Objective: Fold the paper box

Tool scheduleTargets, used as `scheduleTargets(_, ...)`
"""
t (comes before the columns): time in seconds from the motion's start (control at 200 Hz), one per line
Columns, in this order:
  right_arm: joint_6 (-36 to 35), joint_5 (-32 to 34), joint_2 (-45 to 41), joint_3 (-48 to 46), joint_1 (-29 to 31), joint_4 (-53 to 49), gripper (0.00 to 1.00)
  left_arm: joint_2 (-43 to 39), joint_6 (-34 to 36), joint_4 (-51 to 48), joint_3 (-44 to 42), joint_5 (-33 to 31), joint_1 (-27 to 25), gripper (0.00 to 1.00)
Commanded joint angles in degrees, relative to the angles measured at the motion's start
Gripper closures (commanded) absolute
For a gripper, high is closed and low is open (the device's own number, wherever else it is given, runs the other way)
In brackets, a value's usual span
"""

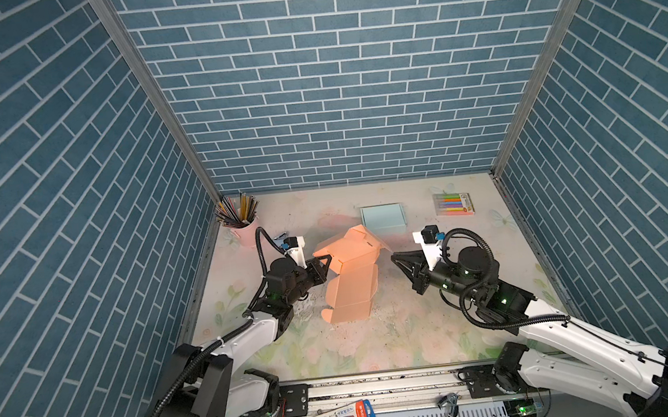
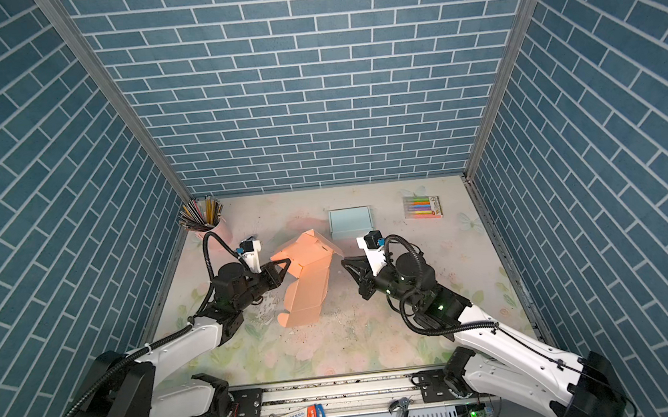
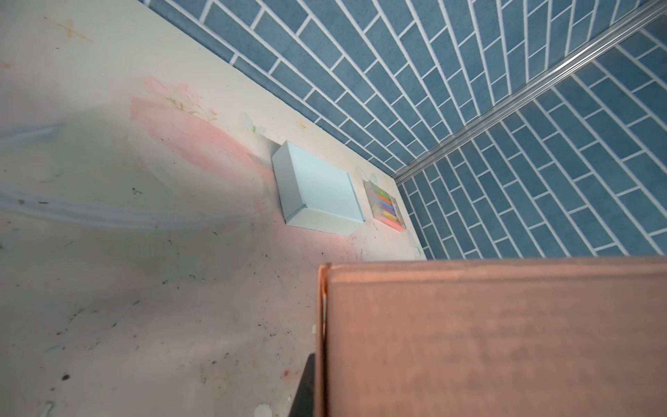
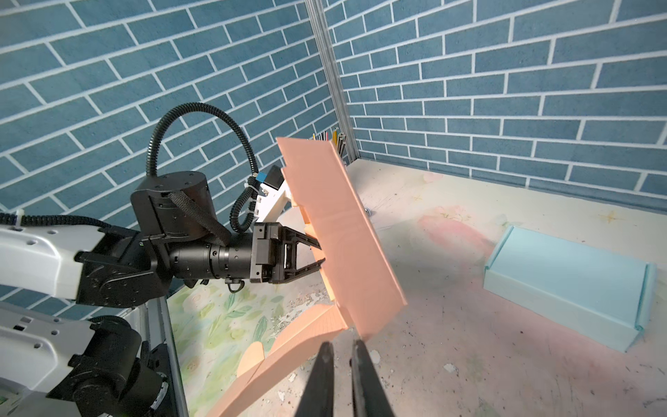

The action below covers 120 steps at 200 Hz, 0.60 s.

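My left gripper should lower the orange paper box's raised panel [image 1: 349,245], which is tipped up in its hold, and keep the panel steady before my right gripper reaches the box's side flap [image 1: 379,240].
The orange paper box [image 1: 351,274] [image 2: 310,278] sits partly folded at the table's middle, one flat panel lying toward the front and a raised panel [image 4: 343,234] standing tilted. My left gripper [image 1: 328,261] [image 2: 286,263] is shut on the raised part's left edge. In the left wrist view the panel [image 3: 487,335] fills the lower right of the frame, with one dark finger [image 3: 306,386] against its edge. My right gripper [image 1: 393,257] [image 2: 343,262] [image 4: 341,344] hovers just off the raised panel's right corner. Its fingers [image 4: 325,364] are parted by a narrow gap and hold nothing.
A closed light blue box [image 1: 382,219] [image 4: 566,292] lies behind the orange one. A pack of coloured markers [image 1: 454,203] lies at the back right, and a pink cup of pencils [image 1: 239,218] stands in the back left corner. Brick-patterned walls close three sides.
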Motion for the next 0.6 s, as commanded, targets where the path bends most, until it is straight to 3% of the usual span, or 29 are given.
scheduleTargets(0.0,-1.14,2.97,0.22,2.9,1.59,-6.58,0.87,1.77,1.46,0.47,0.0,-1.58,0.47,0.95)
scheduleTargets(0.155,-2.8,6.69,-0.51,8.55,1.83,-13.25,0.86,2.89,3.79,-1.32,0.79,-1.67,0.85,0.95)
scheduleTargets(0.31,-3.56,6.65,-3.1,11.91,0.3,-17.01,0.7,3.42,7.0,-3.54,2.48,3.43,1.55,0.95)
scheduleTargets(0.495,-3.13,-6.09,0.23,12.72,-7.99,-19.18,0.62,5.23,9.46,-3.67,4.09,11.44,1.53,0.94)
scheduleTargets(0.595,-4.37,-12.86,3.18,12.33,-9.46,-18.35,0.58,4.75,10.23,-4.61,4.12,13.01,1.52,0.94)
